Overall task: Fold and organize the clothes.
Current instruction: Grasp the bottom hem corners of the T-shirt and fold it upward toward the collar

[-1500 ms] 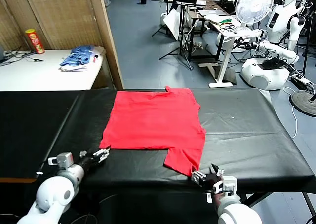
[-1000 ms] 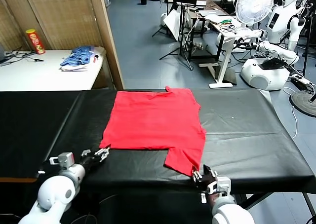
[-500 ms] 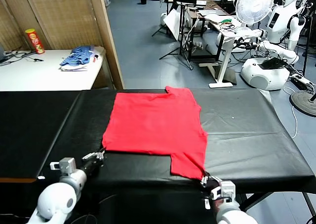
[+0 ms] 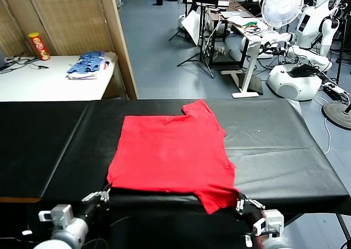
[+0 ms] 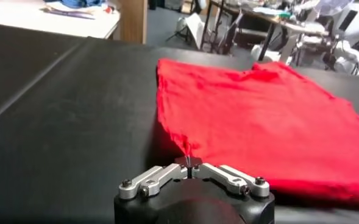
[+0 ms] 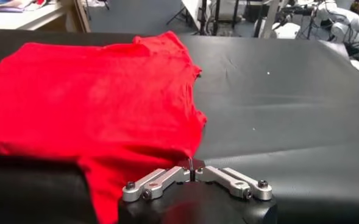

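I should first use my left gripper and my right gripper to tuck the red T-shirt's near sleeve (image 4: 215,198), which hangs over the table's front edge, under the T-shirt's body (image 4: 189,172).
The red T-shirt (image 4: 173,150) lies on the black table (image 4: 274,150) with its near part held up, plain side up, its near edge reaching the table's front edge. My left gripper (image 4: 104,194) is shut on the shirt's near-left corner (image 5: 182,145) at the front edge. My right gripper (image 4: 239,201) is shut on the near-right corner, where a sleeve (image 4: 216,197) hangs slightly over the edge. In the left wrist view the gripper (image 5: 190,165) pinches a red point of cloth. In the right wrist view the gripper (image 6: 192,170) pinches the shirt (image 6: 94,91) the same way.
A white side table (image 4: 49,79) at the back left carries a blue-and-white garment pile (image 4: 88,63) and a red can (image 4: 38,45). A wooden screen (image 4: 71,18) stands behind it. White robots (image 4: 296,68), a fan (image 4: 282,5) and stands fill the floor beyond.
Both grippers have pulled back toward me with the shirt's near corners; the whole shirt slid toward the table's front edge. The left gripper closed on its corner.
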### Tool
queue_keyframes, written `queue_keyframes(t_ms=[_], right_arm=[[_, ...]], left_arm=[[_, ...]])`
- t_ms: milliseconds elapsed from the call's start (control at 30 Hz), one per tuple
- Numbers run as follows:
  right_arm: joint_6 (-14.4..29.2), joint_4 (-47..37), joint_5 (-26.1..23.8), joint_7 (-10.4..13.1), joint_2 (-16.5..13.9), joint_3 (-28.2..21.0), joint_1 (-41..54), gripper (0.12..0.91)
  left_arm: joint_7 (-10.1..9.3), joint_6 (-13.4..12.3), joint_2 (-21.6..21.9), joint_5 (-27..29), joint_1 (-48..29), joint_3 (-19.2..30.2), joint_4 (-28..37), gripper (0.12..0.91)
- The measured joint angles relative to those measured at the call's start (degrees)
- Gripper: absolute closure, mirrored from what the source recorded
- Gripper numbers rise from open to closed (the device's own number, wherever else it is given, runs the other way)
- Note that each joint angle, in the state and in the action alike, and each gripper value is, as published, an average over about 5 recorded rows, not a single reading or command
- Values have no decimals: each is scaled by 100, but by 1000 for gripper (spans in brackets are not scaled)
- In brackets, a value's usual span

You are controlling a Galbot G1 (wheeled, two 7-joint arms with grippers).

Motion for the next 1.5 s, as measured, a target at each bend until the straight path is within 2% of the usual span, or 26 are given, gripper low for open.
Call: queue_keyframes(t_ms=[267, 600, 767, 933, 1133, 1233, 1333, 1400, 1500], right_arm=[[597, -1053, 200, -34, -196, -236, 1209, 904], [791, -2210, 187, -212, -238, -618, 2451, 904], [848, -2671, 145, -350, -277, -826, 2891, 904], [1125, -3004, -29, -508, -333, -990, 3185, 904], [1378, -3216, -132, -889, -508, -1107, 3335, 887], [1294, -3151, -47, -1000, -622, -1091, 3279, 797], [1146, -2966, 101, -971, -719, -1032, 3146, 642], [1046, -2785, 172, -907, -772, -982, 3004, 525], [903, -2419, 233, -813, -847, -856, 2684, 360]], left_arm=[[33, -54, 27, 240, -891, 269, 378, 904], [173, -135, 154, 878, -1764, 568, 1112, 904], [203, -140, 177, 1023, -1987, 703, 1480, 904], [205, -147, 149, 1093, -2172, 787, 1774, 904], [201, -151, 127, 1152, -2254, 820, 1955, 904], [192, -142, 109, 1168, -2261, 824, 1978, 904], [170, -126, 84, 1173, -2248, 814, 1963, 886], [163, -123, 72, 1175, -2221, 791, 1928, 822], [165, -125, 66, 1173, -2147, 732, 1846, 661]])
